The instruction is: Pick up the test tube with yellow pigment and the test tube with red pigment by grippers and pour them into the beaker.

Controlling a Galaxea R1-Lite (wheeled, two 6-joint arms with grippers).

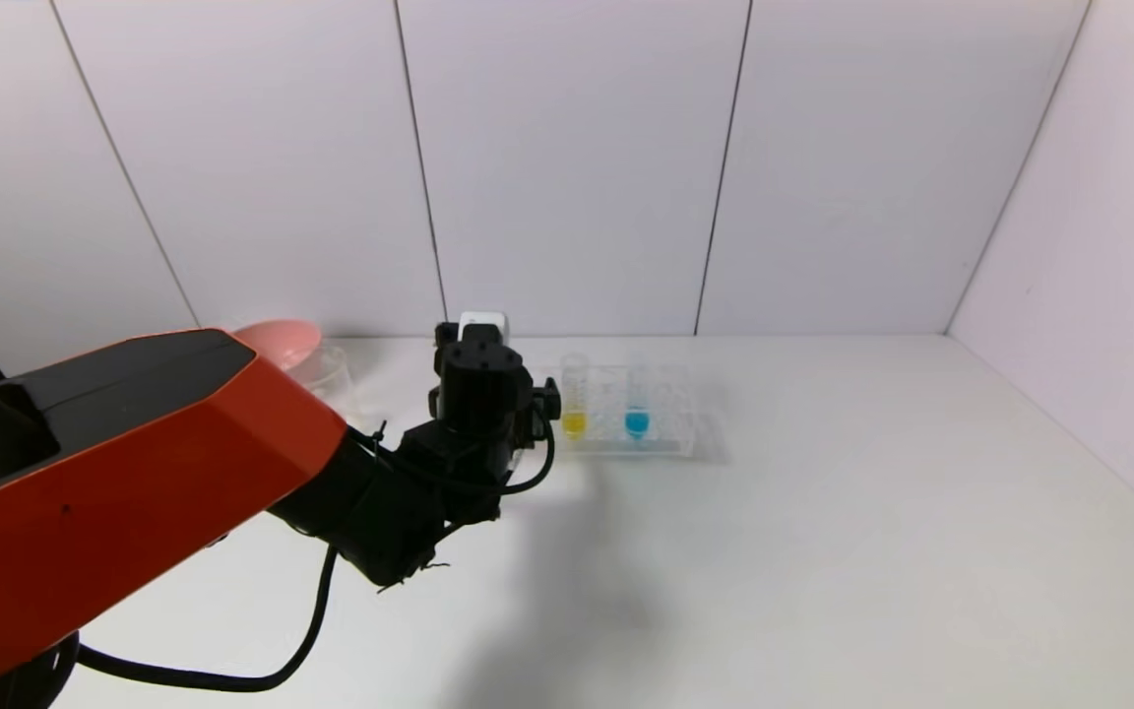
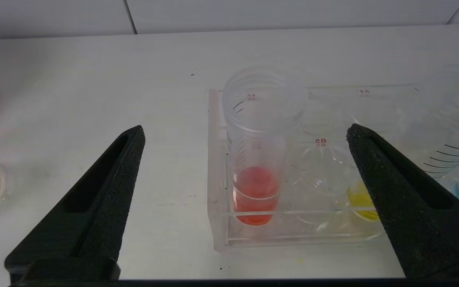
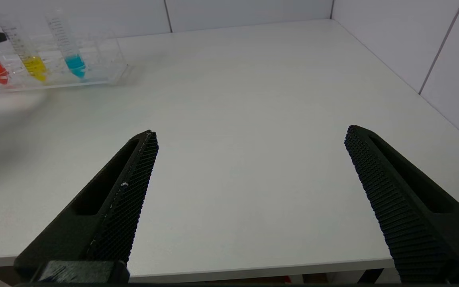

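The red-pigment tube's rim [image 2: 264,99] is open over a small pool, so the pigment [image 2: 256,195] will flow out and leave the tube clear when I pour.
The red-pigment tube [image 2: 255,167] stands upright in the end hole of a clear rack [image 2: 217,167]. My left gripper [image 2: 245,133] is open, with the red tube between its fingers and apart from both. The yellow-pigment tube [image 2: 360,199] stands in the same rack, partly behind one finger; it also shows in the head view [image 1: 574,406]. In the head view my left wrist [image 1: 478,384] hides the red tube. The beaker [image 1: 331,379] stands left of the rack, in front of the pink bowl. My right gripper [image 3: 249,135] is open and empty above the table's front edge.
A tube with blue liquid [image 1: 637,412] stands in the rack [image 1: 665,433] right of the yellow one. A pink bowl [image 1: 282,340] sits at the back left by the wall. The right wrist view shows the rack [image 3: 106,75] far off, with bare table between.
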